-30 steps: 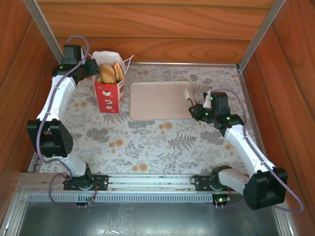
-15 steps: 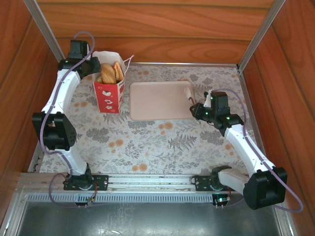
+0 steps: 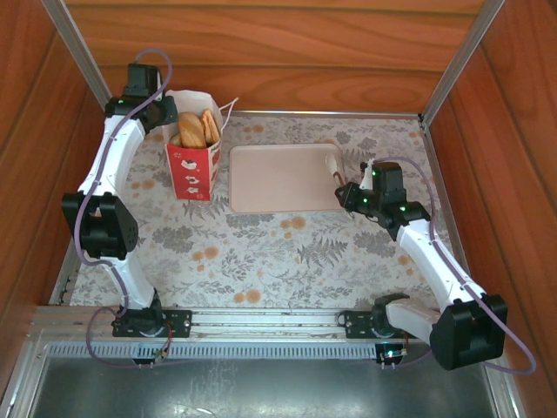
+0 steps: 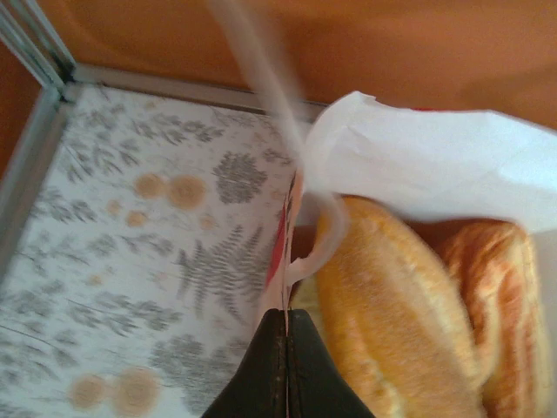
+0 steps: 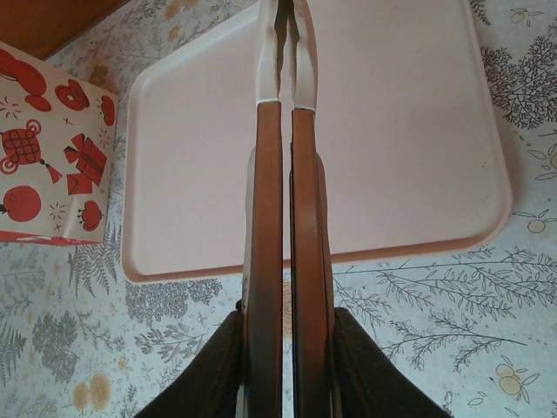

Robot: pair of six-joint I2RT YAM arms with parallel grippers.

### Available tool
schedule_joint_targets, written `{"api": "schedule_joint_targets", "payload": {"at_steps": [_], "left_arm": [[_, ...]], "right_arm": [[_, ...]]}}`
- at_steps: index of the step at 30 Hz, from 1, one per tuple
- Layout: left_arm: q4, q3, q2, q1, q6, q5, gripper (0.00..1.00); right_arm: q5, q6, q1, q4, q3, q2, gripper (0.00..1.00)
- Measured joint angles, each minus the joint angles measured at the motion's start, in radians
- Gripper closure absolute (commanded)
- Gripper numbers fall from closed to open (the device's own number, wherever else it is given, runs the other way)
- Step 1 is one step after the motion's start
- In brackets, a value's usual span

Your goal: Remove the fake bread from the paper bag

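My left gripper should first tilt the paper bag toward the tray [image 3: 283,178], because the paper bag's open top [image 3: 197,127] is back by the wall, away from the tongs.
The paper bag [image 3: 193,170] stands upright at the back left of the table, white above a red band. Golden-brown fake bread [image 3: 191,129] sticks out of its open top. My left gripper [image 3: 164,120] is at the bag's left rim. In the left wrist view it [image 4: 287,315] is shut on the thin edge of the bag [image 4: 435,161], with a loaf of bread [image 4: 392,296] just to the right of the jaws. My right gripper [image 3: 352,196] is shut on a pair of wooden tongs [image 5: 274,174], whose closed white tips reach over the tray.
A pale pink tray [image 3: 278,178] lies to the right of the bag, with the bag's red patterned side [image 5: 48,165] at its left in the right wrist view. Wooden walls and metal rails [image 3: 322,113] close in the floral table.
My left gripper has shifted a little toward the back and closed on the bag's rim. The right arm and its tongs have barely moved.
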Motion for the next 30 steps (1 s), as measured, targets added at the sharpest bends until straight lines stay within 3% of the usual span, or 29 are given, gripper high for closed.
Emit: {"api": "schedule_joint_targets", "payload": {"at_steps": [18,30], "left_arm": [[-0.05,0.08,0.002,-0.045,0.203,-0.198,1.0],[0.001,0.008,-0.04,-0.056,0.354,-0.22,1.0]], "right_arm": [[-0.156,0.043,0.0,0.093,0.0,0.063,0.81],[-0.236,0.087,0.006,0.158,0.0,0.103,0.8]]}}
